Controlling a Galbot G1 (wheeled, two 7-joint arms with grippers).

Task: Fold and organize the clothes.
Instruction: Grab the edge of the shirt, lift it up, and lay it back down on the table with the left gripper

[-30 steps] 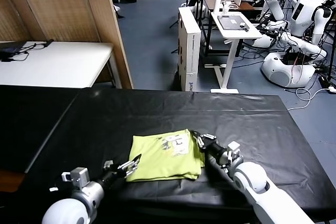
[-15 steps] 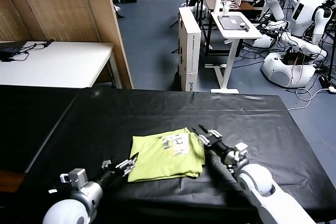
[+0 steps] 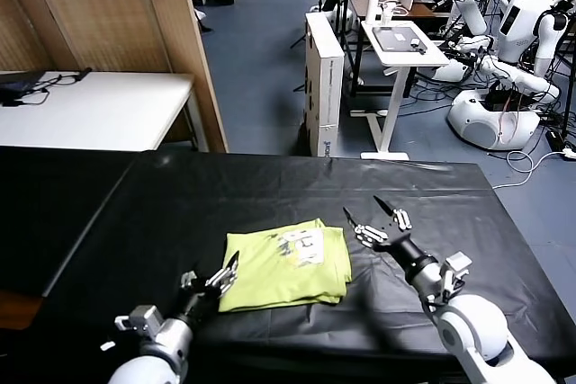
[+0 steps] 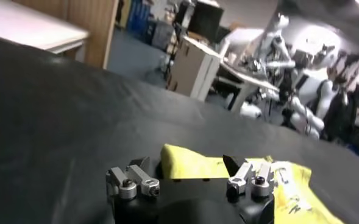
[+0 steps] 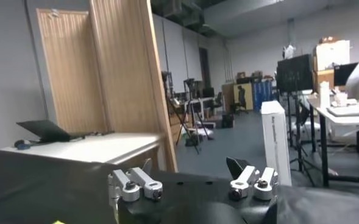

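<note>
Next, I pull the folded T-shirt along by its near corner [image 3: 229, 300] with my left gripper and flip it over, because the T-shirt is lying with its white print [image 3: 308, 245] facing up.
The lime yellow-green T-shirt [image 3: 286, 264] lies folded into a rough rectangle on the black table [image 3: 162, 204], its white print facing up near its far edge. My left gripper [image 3: 219, 278] is open and empty, low over the table just off the shirt's near left corner. In the left wrist view the shirt [image 4: 270, 182] lies just beyond the open fingers [image 4: 185, 170]. My right gripper [image 3: 373, 220] is open and empty, lifted off the table to the right of the shirt. The right wrist view shows its open fingers [image 5: 188, 176] facing the room, with only a tiny bit of the shirt in sight at the bottom left edge.
The black table's front edge [image 3: 297, 348] is close behind both arms. A white table [image 3: 99, 105] and a wooden partition [image 3: 117, 15] stand at the far left. A white box [image 3: 324, 78], a small desk [image 3: 405, 42] and other robots [image 3: 504, 51] stand beyond the table.
My right gripper has let go of the shirt's right edge, then lifted and drawn away to the right. My left gripper has stayed by the near left corner, shifting only a little.
</note>
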